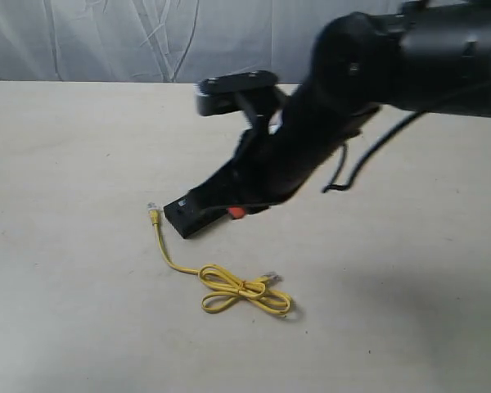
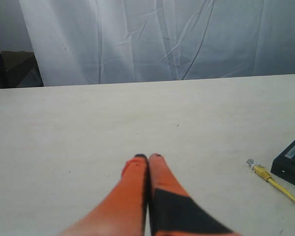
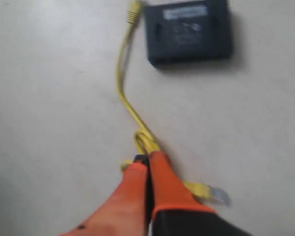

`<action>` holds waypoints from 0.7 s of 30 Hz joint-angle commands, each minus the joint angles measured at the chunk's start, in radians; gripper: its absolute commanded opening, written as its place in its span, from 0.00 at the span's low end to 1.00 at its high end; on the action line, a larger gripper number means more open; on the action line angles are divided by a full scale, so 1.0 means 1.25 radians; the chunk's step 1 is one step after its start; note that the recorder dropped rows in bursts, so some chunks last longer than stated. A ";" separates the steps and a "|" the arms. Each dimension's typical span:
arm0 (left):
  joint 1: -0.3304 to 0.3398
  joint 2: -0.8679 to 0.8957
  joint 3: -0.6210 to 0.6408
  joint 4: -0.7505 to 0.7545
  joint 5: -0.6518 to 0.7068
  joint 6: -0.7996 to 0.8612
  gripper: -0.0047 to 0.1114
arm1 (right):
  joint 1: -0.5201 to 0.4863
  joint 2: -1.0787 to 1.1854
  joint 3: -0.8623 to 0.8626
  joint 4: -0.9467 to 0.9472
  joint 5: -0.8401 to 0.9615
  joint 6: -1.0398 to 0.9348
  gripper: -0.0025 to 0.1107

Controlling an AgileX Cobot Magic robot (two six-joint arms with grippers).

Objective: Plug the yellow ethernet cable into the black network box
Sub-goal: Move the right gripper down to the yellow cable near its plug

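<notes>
The yellow ethernet cable's loops are squeezed together at their middle. The looped bundle will therefore drag along, still coiled, when I carry the plug.
The black network box lies flat on the table, its far part hidden behind my right arm. The yellow ethernet cable runs from a clear plug just left of the box to a looped bundle nearer the front. My right gripper hangs beside the box, shut and empty. In the right wrist view this gripper hovers over the cable bundle, with the box beyond it. My left gripper is shut on nothing, away from the box and the cable.
The pale table stretches all around. A grey-white curtain hangs behind its far edge. A loose black lead dangles from my right arm above the table.
</notes>
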 commanded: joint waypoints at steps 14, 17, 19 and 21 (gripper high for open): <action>0.005 -0.004 0.004 0.001 -0.011 -0.001 0.04 | 0.108 0.369 -0.372 -0.127 0.098 0.192 0.01; 0.005 -0.004 0.004 0.001 -0.011 -0.001 0.04 | 0.108 0.408 -0.420 -0.149 0.116 0.210 0.01; 0.005 -0.004 0.004 0.001 -0.011 -0.001 0.04 | 0.108 0.424 -0.441 -0.149 0.116 0.210 0.01; 0.005 -0.004 0.004 0.001 -0.011 -0.001 0.04 | 0.108 0.436 -0.454 -0.159 0.110 0.212 0.01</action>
